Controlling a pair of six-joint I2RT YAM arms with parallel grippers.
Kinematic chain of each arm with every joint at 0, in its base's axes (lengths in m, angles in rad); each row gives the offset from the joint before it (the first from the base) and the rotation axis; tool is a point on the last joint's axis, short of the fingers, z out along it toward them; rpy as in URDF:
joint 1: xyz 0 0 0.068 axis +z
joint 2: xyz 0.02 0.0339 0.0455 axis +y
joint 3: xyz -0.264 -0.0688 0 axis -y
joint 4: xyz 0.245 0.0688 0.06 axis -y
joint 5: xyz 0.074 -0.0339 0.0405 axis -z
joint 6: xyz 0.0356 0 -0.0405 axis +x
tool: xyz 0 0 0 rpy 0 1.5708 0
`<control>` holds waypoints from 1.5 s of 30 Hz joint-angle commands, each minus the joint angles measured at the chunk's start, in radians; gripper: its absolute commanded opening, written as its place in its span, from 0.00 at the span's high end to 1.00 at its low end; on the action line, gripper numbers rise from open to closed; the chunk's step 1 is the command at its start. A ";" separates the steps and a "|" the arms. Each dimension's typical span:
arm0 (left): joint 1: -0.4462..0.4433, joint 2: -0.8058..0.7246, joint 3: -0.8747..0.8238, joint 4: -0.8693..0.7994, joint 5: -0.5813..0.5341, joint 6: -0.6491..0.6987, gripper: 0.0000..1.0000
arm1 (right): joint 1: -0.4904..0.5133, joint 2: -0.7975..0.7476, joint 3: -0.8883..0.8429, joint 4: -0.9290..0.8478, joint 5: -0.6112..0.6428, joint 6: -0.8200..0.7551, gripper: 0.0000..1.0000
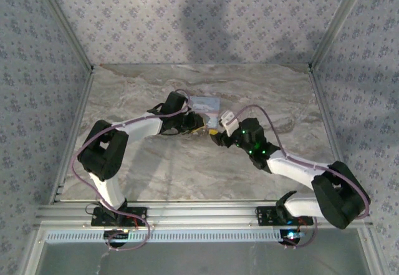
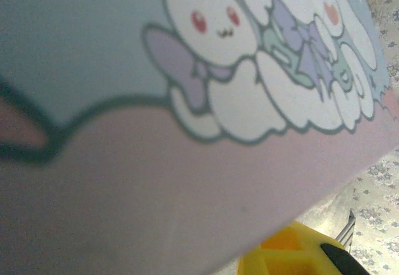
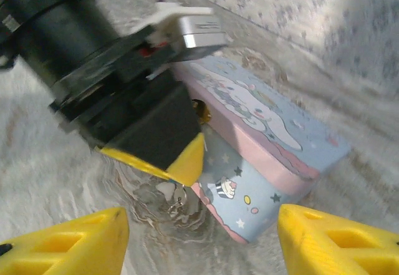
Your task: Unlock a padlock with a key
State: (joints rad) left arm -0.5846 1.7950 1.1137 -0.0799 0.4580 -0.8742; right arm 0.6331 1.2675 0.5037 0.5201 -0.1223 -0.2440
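I need to turn my open right gripper in line with the padlock before I pinch the key, because the gripper is at a slant to the padlock.
My left gripper reaches to the near side of the pastel tin; in the right wrist view its black, yellow-tipped fingers look pressed together. The padlock is almost wholly hidden in that grip, with only a thin teal-blue edge at the tips. The small silvery key and its ring hang just under those tips, above the marble. My right gripper sits just right of the left one. Its yellow fingers are spread wide to either side of the key, with nothing between them.
The light-blue and pink cartoon tin lies on the marble table right behind both grippers, and its lid is pressed close to the left wrist camera. A yellow finger pokes in below it. Patterned walls enclose the table.
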 commanded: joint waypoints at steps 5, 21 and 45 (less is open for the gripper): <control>0.008 -0.046 0.009 -0.014 0.039 -0.031 0.80 | 0.043 0.019 -0.020 -0.005 0.113 -0.404 0.33; 0.035 -0.057 0.070 -0.126 0.137 -0.087 0.82 | 0.175 0.229 -0.045 0.291 0.341 -0.650 0.42; 0.040 -0.057 0.064 -0.110 0.148 -0.120 0.83 | 0.162 0.354 0.029 0.323 0.269 -0.615 0.58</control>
State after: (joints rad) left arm -0.5514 1.7756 1.1568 -0.2066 0.5655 -0.9787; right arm 0.7879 1.6047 0.5041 0.7982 0.1429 -0.8413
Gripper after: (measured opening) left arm 0.227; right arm 0.424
